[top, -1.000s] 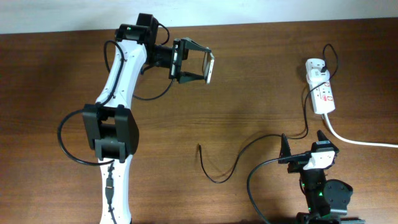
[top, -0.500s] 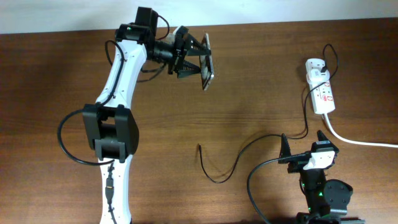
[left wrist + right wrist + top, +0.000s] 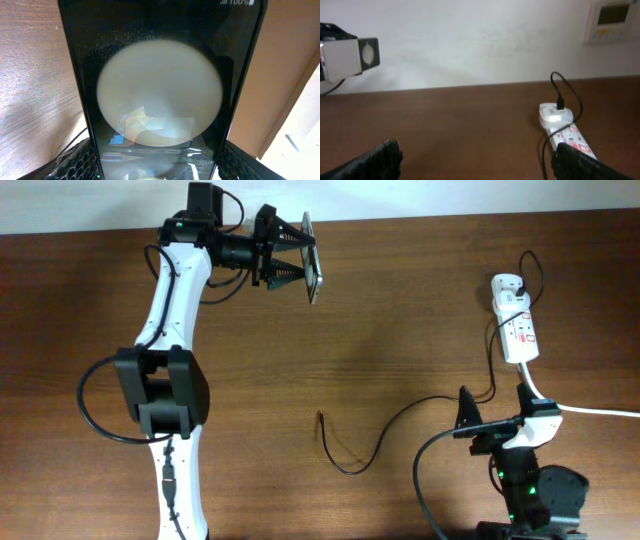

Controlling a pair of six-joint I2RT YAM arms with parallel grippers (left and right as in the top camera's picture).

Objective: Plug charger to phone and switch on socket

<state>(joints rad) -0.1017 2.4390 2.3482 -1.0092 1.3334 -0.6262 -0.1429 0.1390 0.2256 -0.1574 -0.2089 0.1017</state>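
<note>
The charger cable's tip (image 3: 321, 416) is closer to my left gripper, which holds the phone (image 3: 312, 266), so next I pass the phone over to my empty right gripper first.
My left gripper (image 3: 290, 262) is shut on the black phone (image 3: 313, 272) and holds it in the air over the back middle of the table, edge-on to the overhead camera. In the left wrist view the phone's glossy screen (image 3: 160, 95) fills the frame between the fingers (image 3: 157, 167), with a big round reflection. The phone's back also shows in the right wrist view (image 3: 350, 57). The white socket (image 3: 518, 330) lies at the far right with the white adapter (image 3: 507, 285) plugged in. The thin black charger cable (image 3: 400, 420) runs across the table to its tip (image 3: 320, 417). My right gripper (image 3: 495, 425) is open and empty, near the front right.
The socket's thick white cord (image 3: 580, 408) runs off the right edge. In the right wrist view the socket (image 3: 570, 137) and adapter (image 3: 553, 116) lie just ahead of the right finger. A wall panel (image 3: 612, 20) hangs behind the table.
My left arm has swung the phone left and toward the back of the table, turning it edge-on. My right gripper has risen slightly.
</note>
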